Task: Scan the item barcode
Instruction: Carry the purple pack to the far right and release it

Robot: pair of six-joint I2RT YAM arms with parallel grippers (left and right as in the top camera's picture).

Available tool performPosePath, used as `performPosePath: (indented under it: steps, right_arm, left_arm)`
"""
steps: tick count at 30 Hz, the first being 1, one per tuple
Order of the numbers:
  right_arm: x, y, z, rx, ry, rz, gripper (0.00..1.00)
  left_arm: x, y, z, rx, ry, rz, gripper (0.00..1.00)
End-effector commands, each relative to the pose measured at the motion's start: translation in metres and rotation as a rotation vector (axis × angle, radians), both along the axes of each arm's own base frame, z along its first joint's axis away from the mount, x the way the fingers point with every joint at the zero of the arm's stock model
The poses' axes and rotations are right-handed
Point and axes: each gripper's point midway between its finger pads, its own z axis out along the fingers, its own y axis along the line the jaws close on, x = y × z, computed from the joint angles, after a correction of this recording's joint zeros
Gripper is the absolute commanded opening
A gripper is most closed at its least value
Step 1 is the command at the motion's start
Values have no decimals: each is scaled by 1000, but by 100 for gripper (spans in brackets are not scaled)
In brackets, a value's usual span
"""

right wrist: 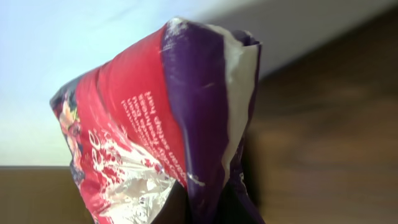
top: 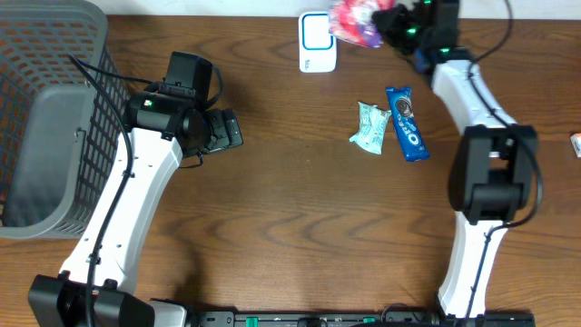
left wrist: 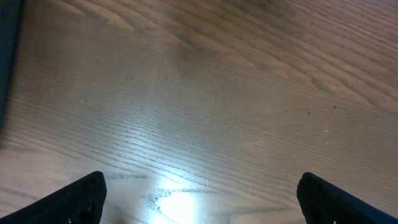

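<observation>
My right gripper is pinching the red and purple pack by its purple edge [right wrist: 204, 124], and the wood [top: 559, 109] next to the small white item is open. The gripper should keep going there and let go.
A red and purple pack of panty liners [top: 356, 23] hangs at the table's far edge, with my right gripper [top: 388, 24] shut on it. It sits just right of the white barcode scanner [top: 318, 41]. In the right wrist view the bag [right wrist: 168, 118] fills much of the frame and the jaws of the right gripper [right wrist: 205, 211] pinch its lower purple edge. No barcode shows on the faces I can see. Over bare wood at the left, my left gripper [top: 231, 129] is open; the left wrist view shows its gripper [left wrist: 199, 186] with nothing between the two fingertips [left wrist: 87, 193].
A teal packet [top: 370, 127] and a blue Oreo pack [top: 406, 123] lie side by side right of centre. A grey mesh basket [top: 54, 54] stands at the far left. A small white item [top: 576, 143] peeks in at the right edge.
</observation>
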Motion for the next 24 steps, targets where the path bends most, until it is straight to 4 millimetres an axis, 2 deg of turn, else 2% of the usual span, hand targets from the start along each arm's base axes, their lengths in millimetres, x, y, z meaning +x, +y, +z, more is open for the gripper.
performPosePath:
  steps: [1, 3, 5, 6, 7, 9, 10, 13, 16, 20, 24]
  right_arm:
    - [-7, -50, 47, -71, -79, -2, 1]
    - [-16, -86, 49, -102, -42, -53, 1]
    - [-29, -131, 48, -136, 9, -119, 1]
    - [-40, -159, 47, -163, 38, -154, 1]
    - [-47, -175, 45, -178, 56, -172, 1]
    - [-74, -231, 33, -233, 147, -254, 1]
    - [-83, -247, 27, -250, 184, -282, 1]
    - [-131, -313, -4, -304, 386, -450, 1]
    - [-173, -366, -22, -378, 518, -572, 1]
    - [-203, -411, -29, -465, 529, -576, 1]
    - [-212, -445, -31, -474, 497, -645, 1]
  left_arm:
    - [0, 3, -2, 18, 5, -9, 98]
    - [-1, 3, -2, 19, 5, -9, 98]
    - [-1, 3, -2, 19, 5, -9, 98]
    - [0, 3, -2, 18, 5, -9, 98]
    - [0, 3, -2, 18, 5, -9, 98]
    - [-1, 3, -2, 19, 5, -9, 98]
    - [-1, 3, -2, 18, 5, -9, 98]
    - [-1, 3, -2, 19, 5, -9, 98]
    - [-1, 3, -2, 18, 5, -9, 98]
    - [-1, 3, -2, 18, 5, -9, 98]
    - [-1, 3, -2, 18, 5, -9, 98]
